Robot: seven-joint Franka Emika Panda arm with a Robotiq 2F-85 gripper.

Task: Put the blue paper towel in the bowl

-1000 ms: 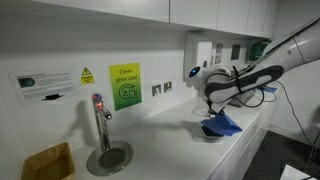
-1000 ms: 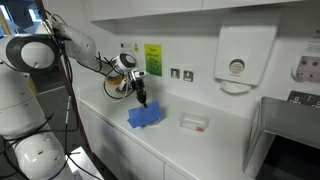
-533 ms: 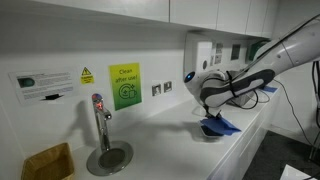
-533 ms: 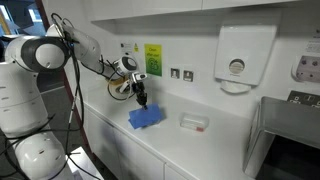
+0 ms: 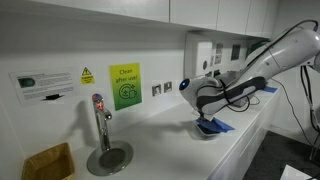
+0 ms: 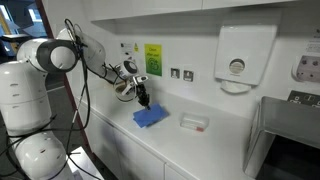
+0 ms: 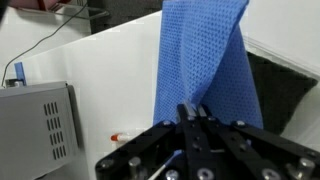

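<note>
The blue paper towel [image 6: 150, 117] is spread askew past one side of the clear bowl with the black cloth in it, so next my gripper raises it clear and centres it over the bowl [image 7: 278, 92] before opening.
My gripper [image 7: 193, 110] is shut on the top of the blue paper towel [image 7: 205, 55], which hangs down from the jaws in a long wrinkled fold. In both exterior views the gripper [image 6: 143, 100] [image 5: 205, 108] stands just over the white counter, with the towel [image 6: 150, 117] [image 5: 214, 126] bunched below it and resting on something. A black shape to the right of the towel in the wrist view is the black cloth in the clear bowl [image 7: 288, 92]. In an exterior view a dark bit of that cloth [image 5: 203, 132] shows under the towel.
A round steel drain basin [image 5: 108, 157] with a tap [image 5: 99, 115] sits further along the counter, beside a wicker basket [image 5: 48, 162]. A small white tray [image 6: 194, 122] lies near the towel. A paper dispenser [image 6: 237, 60] hangs on the wall. The counter's front edge [image 6: 130, 140] is close.
The gripper has carried the towel a short way sideways along the counter and lower. The towel now lies more bunched and flat beneath it. The jaws stayed shut.
</note>
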